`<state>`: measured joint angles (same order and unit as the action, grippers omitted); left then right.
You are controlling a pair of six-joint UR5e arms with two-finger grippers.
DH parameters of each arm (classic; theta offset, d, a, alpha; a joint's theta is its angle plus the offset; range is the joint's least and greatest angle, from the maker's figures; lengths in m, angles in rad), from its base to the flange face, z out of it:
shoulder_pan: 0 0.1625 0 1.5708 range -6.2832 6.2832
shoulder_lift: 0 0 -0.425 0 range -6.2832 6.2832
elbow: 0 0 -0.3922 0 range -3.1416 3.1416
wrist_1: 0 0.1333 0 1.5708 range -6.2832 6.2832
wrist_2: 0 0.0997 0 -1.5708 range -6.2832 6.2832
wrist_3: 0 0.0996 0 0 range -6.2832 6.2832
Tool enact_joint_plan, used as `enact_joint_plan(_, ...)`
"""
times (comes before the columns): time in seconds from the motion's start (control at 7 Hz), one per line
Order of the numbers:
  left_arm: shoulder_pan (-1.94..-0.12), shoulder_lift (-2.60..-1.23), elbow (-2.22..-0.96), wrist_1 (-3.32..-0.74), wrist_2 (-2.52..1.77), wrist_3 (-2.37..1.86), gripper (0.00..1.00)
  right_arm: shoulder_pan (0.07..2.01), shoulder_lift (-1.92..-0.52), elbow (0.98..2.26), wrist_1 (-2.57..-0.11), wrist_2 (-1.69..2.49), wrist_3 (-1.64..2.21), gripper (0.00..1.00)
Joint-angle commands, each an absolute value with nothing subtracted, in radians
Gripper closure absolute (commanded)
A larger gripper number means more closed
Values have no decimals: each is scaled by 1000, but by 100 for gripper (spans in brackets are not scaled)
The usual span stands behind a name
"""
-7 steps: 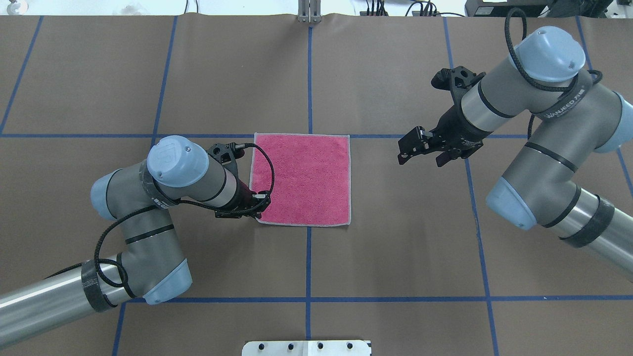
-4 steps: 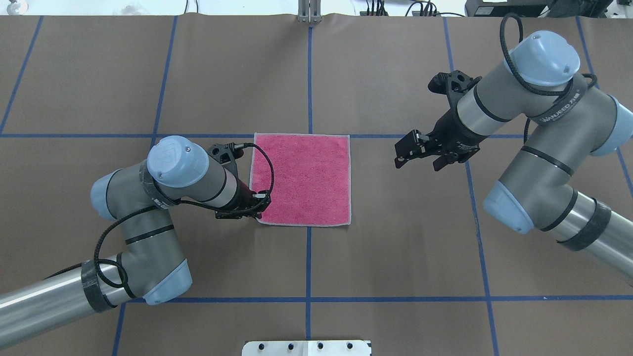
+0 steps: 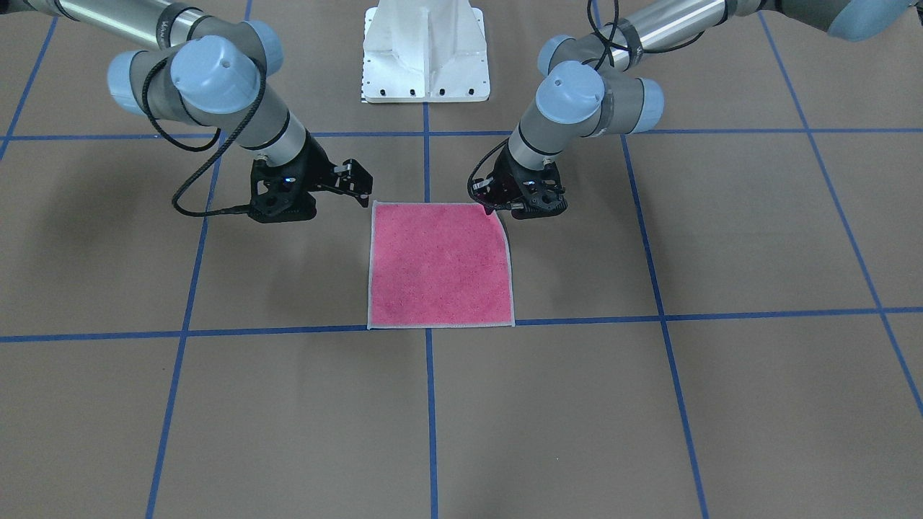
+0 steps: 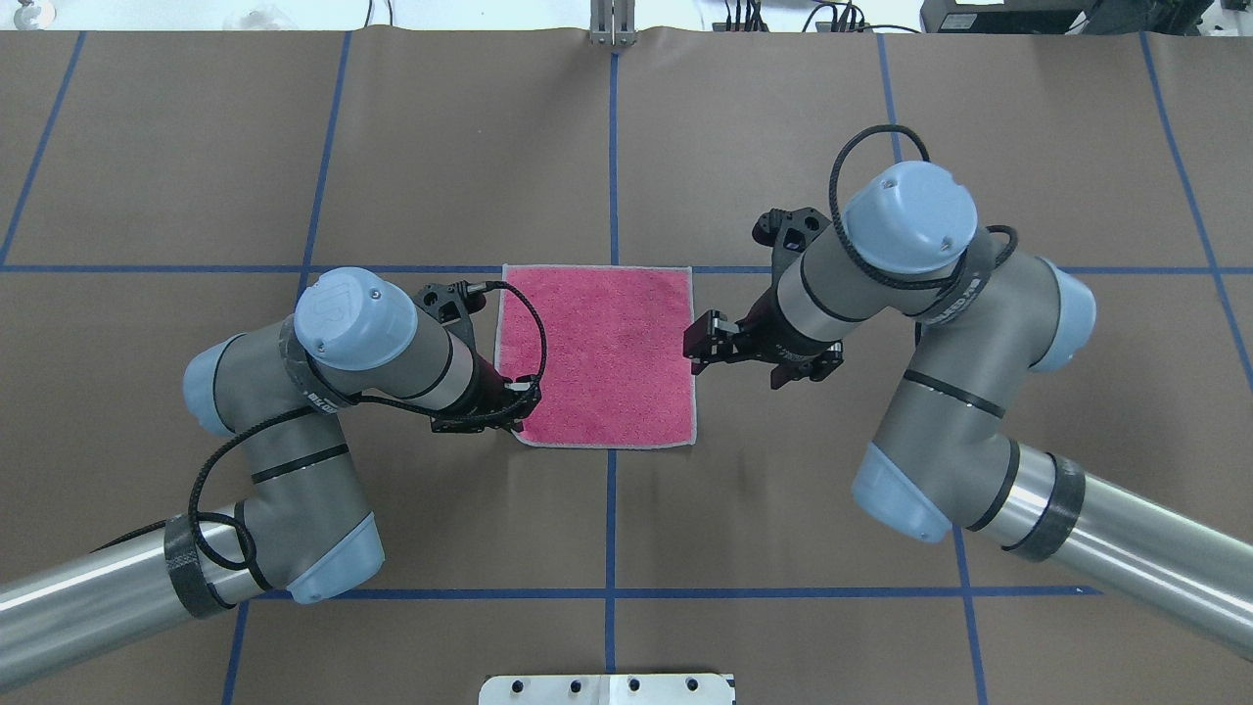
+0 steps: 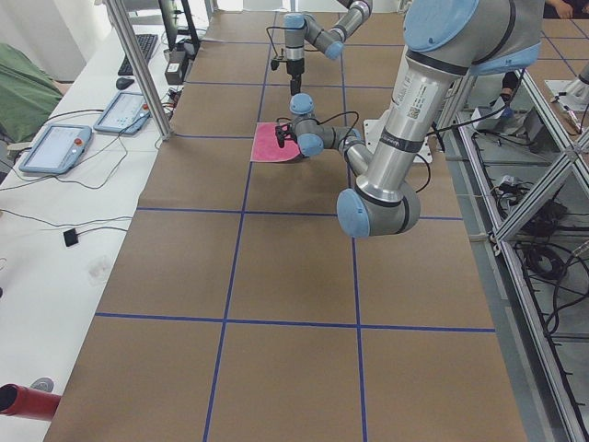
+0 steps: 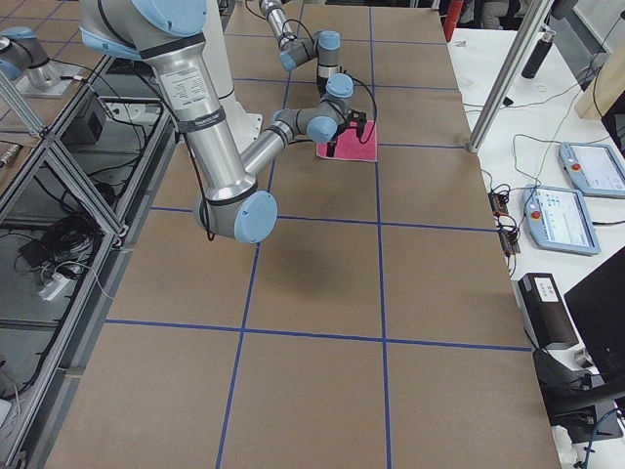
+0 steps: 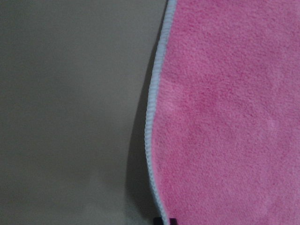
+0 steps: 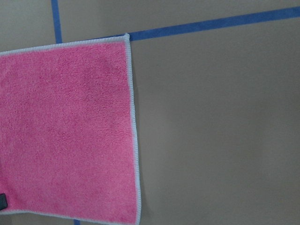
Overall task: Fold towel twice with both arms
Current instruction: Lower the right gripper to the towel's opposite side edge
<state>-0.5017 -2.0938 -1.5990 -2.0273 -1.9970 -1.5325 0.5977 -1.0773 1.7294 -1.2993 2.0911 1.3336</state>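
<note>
The towel's near edge (image 3: 428,204) will fold over when I carry it, and the towel's far edge will stay in place, because the held corner (image 3: 495,213) curls while the rest lies flat.
The towel (image 4: 602,352) lies flat, pink face up, on the brown table; it also shows in the front view (image 3: 440,267). My left gripper (image 4: 514,413) is low at its near-left corner and shut on that corner (image 3: 495,210), which curls up slightly. The left wrist view shows the towel's light grey edge (image 7: 152,122) with a shadow under it. My right gripper (image 4: 698,350) is open and hovers at the towel's right edge; in the front view it (image 3: 358,186) hangs beside the far-left corner. The right wrist view shows the towel (image 8: 65,131) from above.
The white pedestal base (image 3: 425,50) stands behind the towel on the robot's side. Blue tape lines (image 4: 612,147) grid the brown table. A metal post (image 4: 612,24) stands at the far edge. A side bench with tablets (image 6: 571,195) runs along the far side.
My right arm has swung left and nearer, bringing its open gripper from well right of the towel to the towel's right edge. The left arm has stayed at the near-left corner.
</note>
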Motion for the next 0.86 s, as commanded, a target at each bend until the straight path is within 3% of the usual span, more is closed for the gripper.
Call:
enact_joint_plan(0.0,-502,-2094,-1597,-2031,-1996,-1532,100,526,-1045,1683,-1298,1995,1376,2)
enact_joint_plan(0.57,-500,-2094,-1594,-2034,-1996,-1532,100,470,-1043,1592,-1189,1957,1396,3)
enact_joint_plan(0.71,-500,-2094,-1592,-2036,-1996,-1531,100,468,-1042,1594,-1189,1956,1408,10)
